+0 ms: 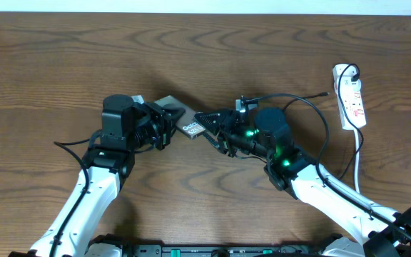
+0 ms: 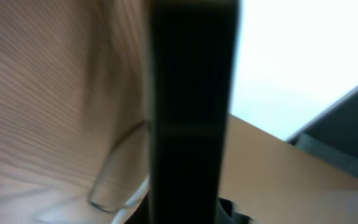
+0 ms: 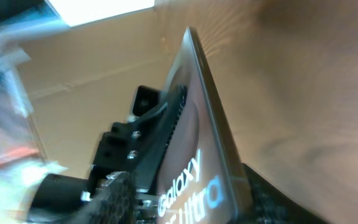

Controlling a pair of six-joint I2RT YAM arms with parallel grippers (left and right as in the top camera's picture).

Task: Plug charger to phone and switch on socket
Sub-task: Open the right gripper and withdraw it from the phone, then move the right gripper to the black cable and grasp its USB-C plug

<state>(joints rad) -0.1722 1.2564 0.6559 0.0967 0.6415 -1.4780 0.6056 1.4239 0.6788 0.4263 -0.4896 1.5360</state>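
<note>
My right gripper is on the phone's lettered end (image 1: 193, 129), so my left gripper should hold the phone by itself while my right gripper gets the charger's loose end (image 1: 325, 94).
The phone (image 1: 185, 121) is held off the table between my two grippers, tilted. My left gripper (image 1: 167, 128) is shut on its left end; in the left wrist view the phone (image 2: 191, 112) is a blurred dark bar seen edge-on. My right gripper (image 1: 207, 129) is open around its right end. In the right wrist view the phone (image 3: 197, 149) shows "Galaxy Ultra" lettering between my fingers (image 3: 191, 202). The charger, a thin black cable (image 1: 325, 127), loops beside the right arm, with a small end (image 1: 325, 93) near the socket. The socket (image 1: 350, 96) is a white power strip at the far right.
The white cord (image 1: 356, 160) runs from the power strip toward the front edge, close to the right arm. A black plug (image 1: 352, 70) sits at the strip's far end. The table (image 1: 48, 64) is dark wood.
</note>
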